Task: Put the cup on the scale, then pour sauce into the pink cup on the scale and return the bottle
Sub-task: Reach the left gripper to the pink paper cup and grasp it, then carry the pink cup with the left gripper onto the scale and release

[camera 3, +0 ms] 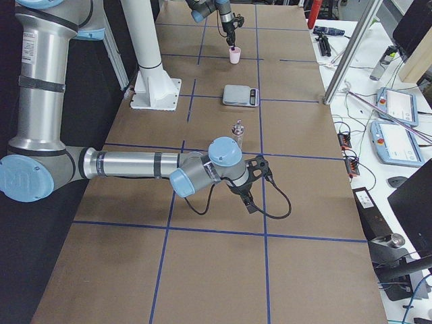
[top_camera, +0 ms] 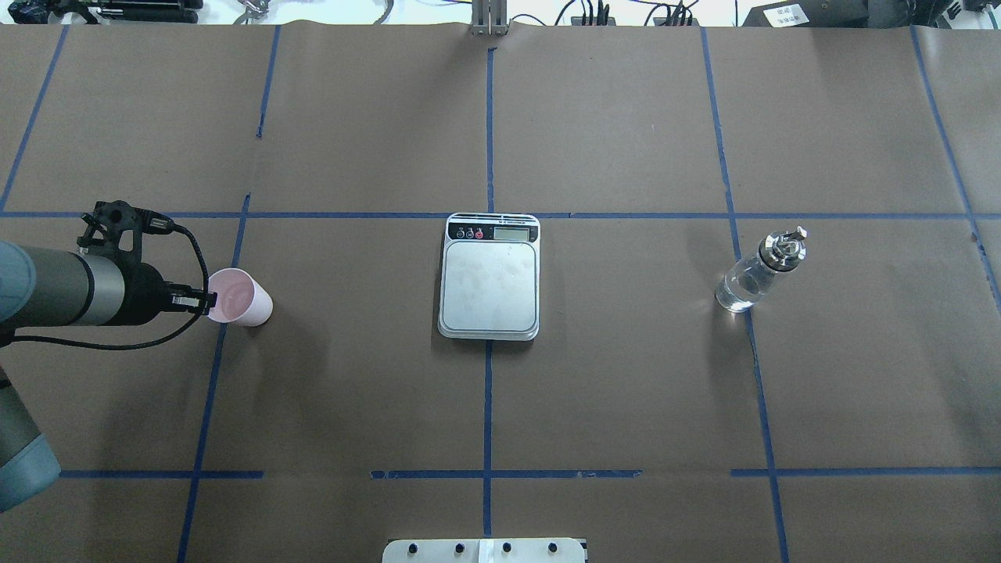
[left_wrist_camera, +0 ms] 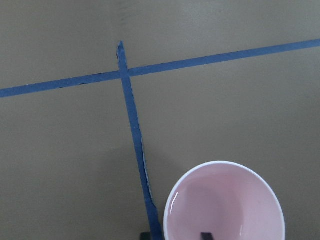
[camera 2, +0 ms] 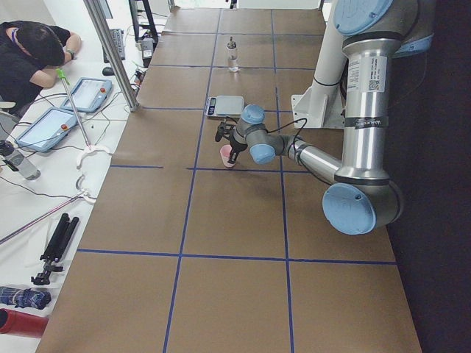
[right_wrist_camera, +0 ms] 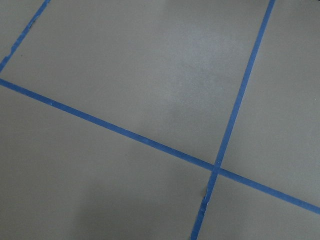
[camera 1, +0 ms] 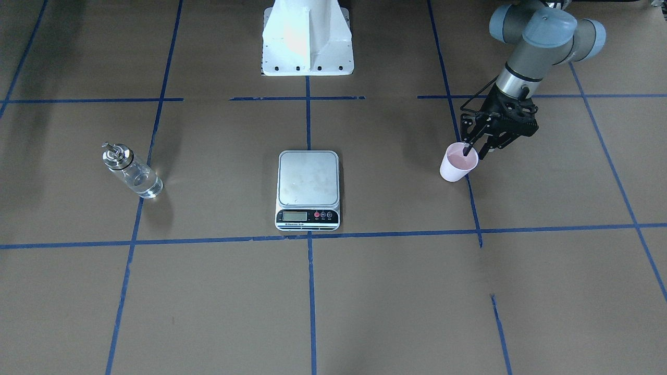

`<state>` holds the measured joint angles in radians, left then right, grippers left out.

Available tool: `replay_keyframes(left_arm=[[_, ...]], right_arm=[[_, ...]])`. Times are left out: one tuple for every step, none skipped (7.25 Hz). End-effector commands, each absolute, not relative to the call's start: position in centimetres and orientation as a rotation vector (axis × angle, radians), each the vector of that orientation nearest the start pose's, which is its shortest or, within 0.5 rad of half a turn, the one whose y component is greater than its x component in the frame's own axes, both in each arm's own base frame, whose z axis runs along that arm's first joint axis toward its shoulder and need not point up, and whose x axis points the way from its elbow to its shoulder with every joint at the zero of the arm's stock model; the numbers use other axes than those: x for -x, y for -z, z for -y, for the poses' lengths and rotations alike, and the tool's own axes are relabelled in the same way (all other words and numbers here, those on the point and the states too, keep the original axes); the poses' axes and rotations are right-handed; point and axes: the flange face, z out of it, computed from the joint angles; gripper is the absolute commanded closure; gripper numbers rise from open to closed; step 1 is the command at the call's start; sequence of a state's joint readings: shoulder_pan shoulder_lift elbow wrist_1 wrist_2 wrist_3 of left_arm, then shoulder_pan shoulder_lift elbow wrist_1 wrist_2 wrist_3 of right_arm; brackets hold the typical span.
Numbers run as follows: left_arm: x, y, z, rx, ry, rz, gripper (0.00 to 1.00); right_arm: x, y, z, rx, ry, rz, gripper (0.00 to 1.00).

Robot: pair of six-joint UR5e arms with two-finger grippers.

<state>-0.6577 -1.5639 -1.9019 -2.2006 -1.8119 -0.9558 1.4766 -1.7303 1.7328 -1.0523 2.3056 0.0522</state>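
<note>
A thin spout (camera 1: pixel 109 147) sits on the silver cap, so the clear glass bottle (camera 1: pixel 138 177) will pour with its cap still on when I tip it.
The pale pink cup (camera 1: pixel 458 162) stands upright on the table at my left side, also in the overhead view (top_camera: pixel 238 297) and the left wrist view (left_wrist_camera: pixel 225 205). My left gripper (camera 1: pixel 475 152) is closing on its rim, with one finger inside the cup and one outside. The scale (camera 1: pixel 308 179) lies at the table's middle with nothing on its platform (top_camera: pixel 489 281). The clear glass bottle (camera 1: pixel 133 172) with its silver cap stands at my right side (top_camera: pixel 755 274). My right gripper (camera 3: pixel 251 197) hovers over bare table near the bottle; I cannot tell whether it is open or shut.
The white robot base (camera 1: pixel 307 41) stands behind the scale. Blue tape lines (top_camera: pixel 489 407) divide the brown table. A person and tablets (camera 2: pixel 44 95) are at the side bench beyond the table's far edge.
</note>
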Motion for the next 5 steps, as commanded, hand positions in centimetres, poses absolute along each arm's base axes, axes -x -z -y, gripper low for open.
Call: replay_keyframes(left_arm=[[-33.8, -40.3, 40.5, -0.369, -0.072, -0.870, 1.00], [-35.6, -35.3, 42.0, -0.358, -0.068, -0.855, 1.00], [-38.0, -28.5, 43.7, -0.345, -0.068, -0.844, 1.00], [-40.4, -21.2, 45.0, -0.336, -0.072, -0.855, 1.00], [-43.3, -17.3, 45.8, -0.306, -0.093, -0.892, 1.00]], right_arm=[[-2.4, -59.6, 45.2, -0.446, 0.231, 0.753, 0.00], [-2.4, -59.5, 45.2, -0.452, 0.233, 0.753, 0.00], [-2.4, -59.4, 45.2, -0.458, 0.237, 0.752, 0.00], [-2.4, -59.8, 45.1, -0.469, 0.240, 0.754, 0.00], [-2.4, -60.2, 45.0, -0.474, 0.242, 0.754, 0.00]])
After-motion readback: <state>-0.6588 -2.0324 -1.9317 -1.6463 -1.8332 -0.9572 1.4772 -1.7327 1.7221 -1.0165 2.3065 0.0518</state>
